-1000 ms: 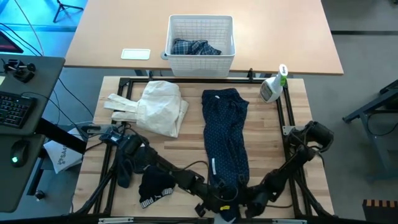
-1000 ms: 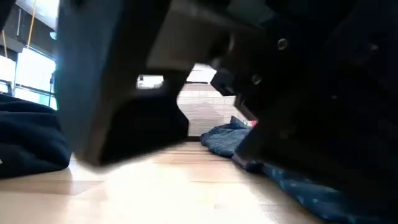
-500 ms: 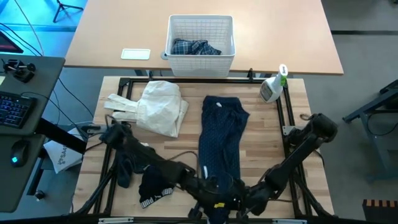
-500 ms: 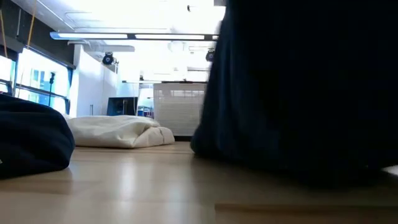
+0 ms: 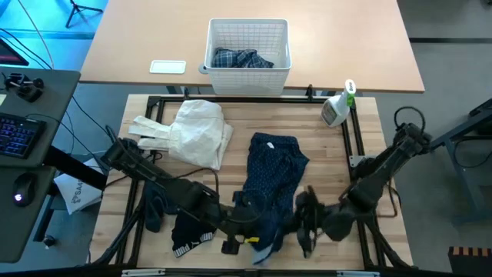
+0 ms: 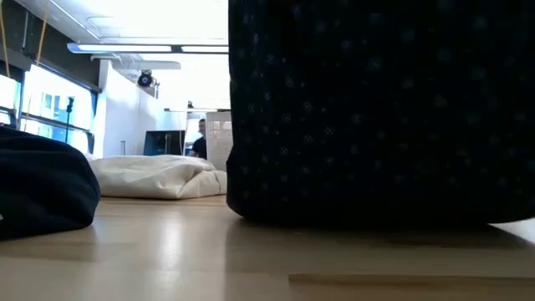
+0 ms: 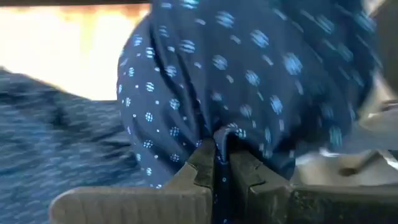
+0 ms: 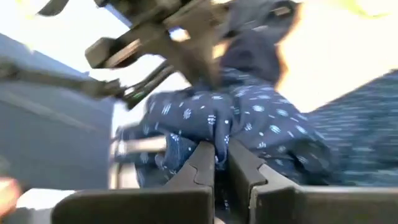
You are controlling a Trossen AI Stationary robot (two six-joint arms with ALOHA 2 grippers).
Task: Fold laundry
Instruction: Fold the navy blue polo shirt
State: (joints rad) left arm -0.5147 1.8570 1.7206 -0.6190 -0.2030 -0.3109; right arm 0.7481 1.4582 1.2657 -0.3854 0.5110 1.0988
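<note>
My grippers are both pinching the navy shirt by its near end (image 5: 264, 252), and the navy shirt's far end (image 5: 277, 145) lies flat, so my right gripper keeps folding forward until the ends meet.
The navy shirt with tiny white dots (image 5: 273, 173) lies lengthwise on the middle of the table. Its far end rests flat on the wood and its near end is raised. My left gripper (image 5: 247, 223) and my right gripper (image 5: 304, 219) stand side by side at that near end, each shut on the cloth. In the low view the raised cloth (image 6: 376, 109) hangs like a curtain down to the tabletop. A plaid shirt (image 5: 240, 58) sits in the white basket (image 5: 247, 77). Small dark pieces (image 5: 188, 229) lie at the near left. My left gripper pinches a bunched fold of the navy shirt (image 7: 222, 132) between its two fingers (image 7: 199, 165), at the left of the near end. The cloth is lifted there and drapes down on both sides of the fingers. My right gripper pinches a bunched fold of the navy shirt (image 8: 219, 127) between its two fingers (image 8: 244, 163), at the right of the near end. The cloth is raised off the table and hangs slack around the fingers.
A cream cloth (image 5: 192, 132) lies at the far left of the table. A spray bottle (image 5: 337, 108) stands at the far right corner. Another dark piece (image 5: 154, 211) lies near the left edge. A black frame (image 5: 354, 142) borders the work area.
Both grippers have risen from the table's near edge and come a little toward the far edge, rolling as they went. The navy shirt's near end has been lifted with them and now hangs. The far end has stayed on the table, and the navy shirt looks shorter and bunched.
</note>
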